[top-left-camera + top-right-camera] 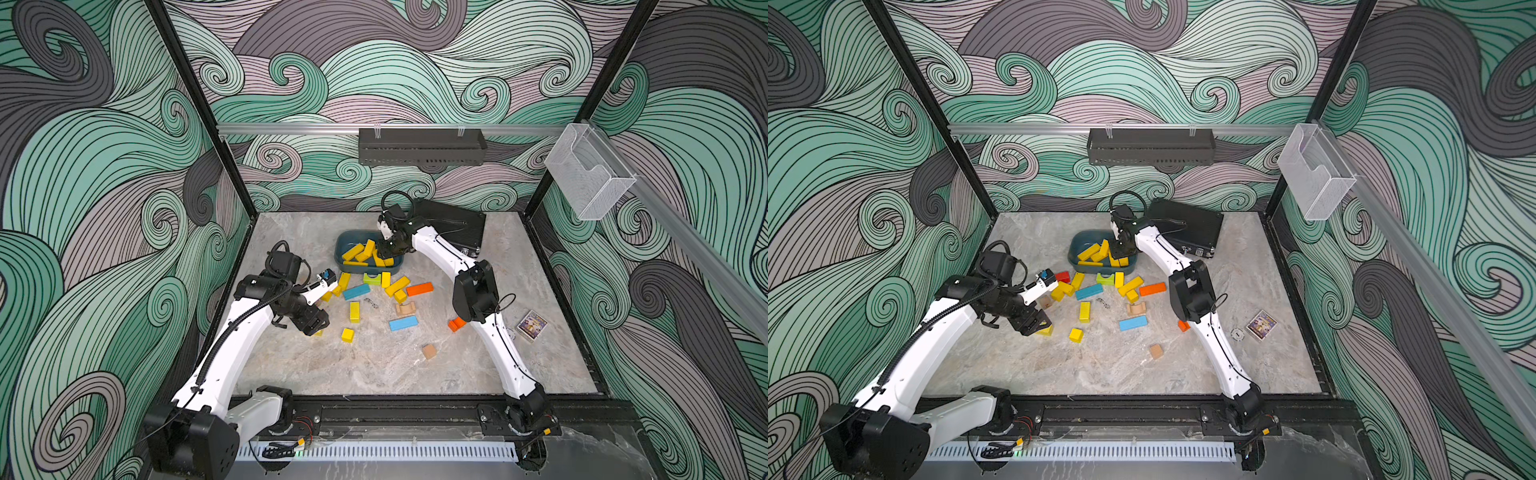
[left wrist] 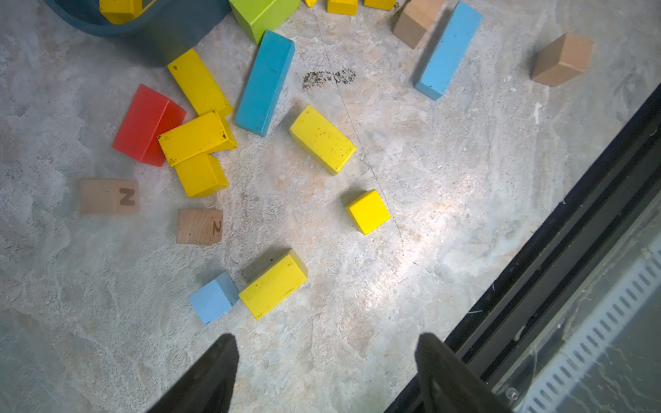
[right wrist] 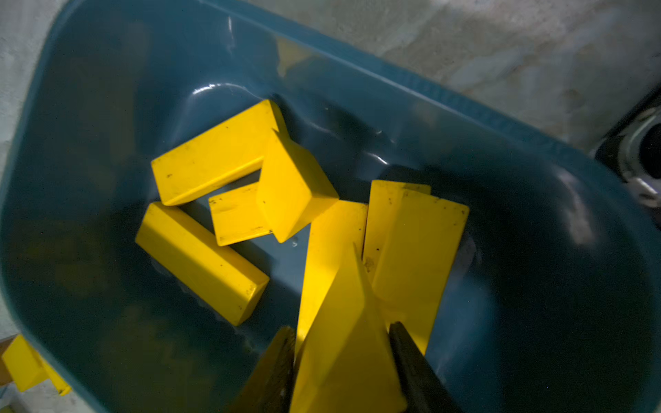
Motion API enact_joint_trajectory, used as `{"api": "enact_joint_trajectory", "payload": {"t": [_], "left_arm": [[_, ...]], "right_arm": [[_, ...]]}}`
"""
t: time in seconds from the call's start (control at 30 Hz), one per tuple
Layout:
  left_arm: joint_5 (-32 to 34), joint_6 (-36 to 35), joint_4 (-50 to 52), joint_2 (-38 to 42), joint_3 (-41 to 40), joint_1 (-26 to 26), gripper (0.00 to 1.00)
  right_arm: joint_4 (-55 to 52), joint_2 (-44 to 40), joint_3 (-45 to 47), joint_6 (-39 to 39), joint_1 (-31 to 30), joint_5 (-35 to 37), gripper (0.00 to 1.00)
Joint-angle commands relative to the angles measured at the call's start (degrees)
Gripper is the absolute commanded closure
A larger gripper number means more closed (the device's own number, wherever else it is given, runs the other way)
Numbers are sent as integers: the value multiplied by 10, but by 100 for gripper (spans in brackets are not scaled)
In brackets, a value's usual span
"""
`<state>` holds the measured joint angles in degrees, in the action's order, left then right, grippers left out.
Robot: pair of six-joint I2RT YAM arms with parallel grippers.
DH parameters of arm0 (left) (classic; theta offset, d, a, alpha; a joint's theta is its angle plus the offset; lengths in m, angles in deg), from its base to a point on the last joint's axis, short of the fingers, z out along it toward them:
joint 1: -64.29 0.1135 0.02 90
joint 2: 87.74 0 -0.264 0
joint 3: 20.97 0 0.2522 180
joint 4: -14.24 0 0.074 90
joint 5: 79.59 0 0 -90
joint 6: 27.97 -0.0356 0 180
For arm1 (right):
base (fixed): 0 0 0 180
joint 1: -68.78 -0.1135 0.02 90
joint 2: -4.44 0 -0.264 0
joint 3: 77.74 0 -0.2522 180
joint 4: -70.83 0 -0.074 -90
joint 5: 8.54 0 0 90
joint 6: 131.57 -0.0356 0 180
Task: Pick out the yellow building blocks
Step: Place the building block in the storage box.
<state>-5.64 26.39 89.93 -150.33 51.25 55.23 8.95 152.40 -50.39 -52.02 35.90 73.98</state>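
The small yellow cube [image 1: 347,334] is clear of the other blocks, so my left gripper should keep moving over with open fingers until they are around the cube's sides [image 1: 348,337].
Several yellow building blocks [image 3: 211,161] lie in a dark teal bin [image 1: 345,239] at the back middle of the table. My right gripper [image 3: 341,327] hangs over the bin's right part, shut on a yellow wedge [image 3: 343,357] whose tip points down at the pile. More yellow blocks lie loose in front of the bin: a bar [image 1: 397,286], a cuboid [image 1: 354,311] and a small cube [image 1: 348,335]. My left gripper [image 2: 327,338] stands open above bare table, with nothing between its fingers. A yellow cuboid [image 2: 273,284] lies just ahead of it.
Mixed in with the yellow ones are blue blocks [image 1: 403,323], orange blocks [image 1: 419,289], a lime-green arch [image 1: 372,278], a red block [image 2: 146,125] and plain wooden blocks [image 1: 429,351]. A black case [image 1: 453,226] lies at the back right and a small card [image 1: 532,325] at the right.
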Motion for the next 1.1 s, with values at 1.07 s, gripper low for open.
{"api": "enact_joint_trajectory", "payload": {"t": [1.07], "left_arm": [[-9, -119, -3, -68, -28, -120, 17]], "right_arm": [[7, -381, 388, 18, -3, 83, 44]]}}
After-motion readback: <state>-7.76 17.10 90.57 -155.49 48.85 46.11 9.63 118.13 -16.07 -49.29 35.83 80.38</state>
